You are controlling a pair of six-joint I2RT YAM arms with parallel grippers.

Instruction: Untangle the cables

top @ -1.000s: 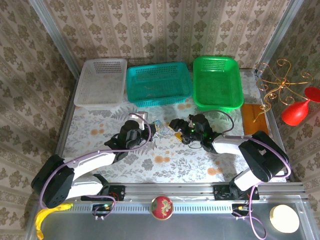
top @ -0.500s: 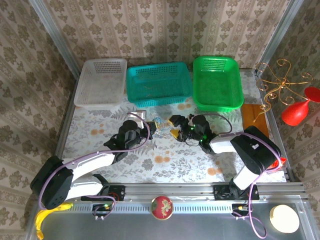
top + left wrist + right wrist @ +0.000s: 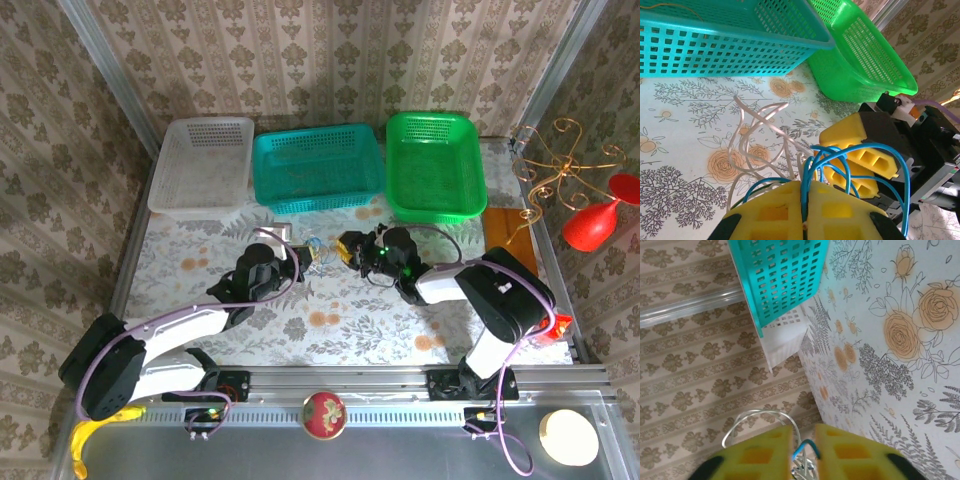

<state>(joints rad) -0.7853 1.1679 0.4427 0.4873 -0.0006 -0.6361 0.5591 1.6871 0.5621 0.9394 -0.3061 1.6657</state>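
Note:
The blue cable is looped into the clump (image 3: 826, 154) and also pinched in the robot's left gripper, so the left gripper should open next to let the right gripper pull the blue cable up over the green basket (image 3: 435, 165).
The cables (image 3: 316, 247) form a small knotted clump of blue, white and yellowish cords between the two grippers, just in front of the teal basket (image 3: 318, 168). My left gripper (image 3: 293, 252) is shut on a blue cable (image 3: 809, 185), its yellow pads (image 3: 770, 210) pressed together around it (image 3: 805, 200). White loops (image 3: 752, 132) trail over the flowered tablecloth. My right gripper (image 3: 347, 245) meets the clump from the right. Its pads (image 3: 860, 150) sit among the blue loops. In the right wrist view its jaws (image 3: 803, 450) have nearly closed onto a blue cable loop (image 3: 809, 446), with a white loop (image 3: 757, 415) beyond.
A white basket (image 3: 200, 165), the teal basket and a green basket (image 3: 435, 165) line the back of the table. A red goblet (image 3: 590, 225) and a gold wire stand (image 3: 555, 165) are at the right edge. A red ball (image 3: 323, 413) rests on the front rail.
My right gripper has moved left into the clump and nearly closed its jaws from wide open around a blue loop. The left gripper kept its grip and barely moved.

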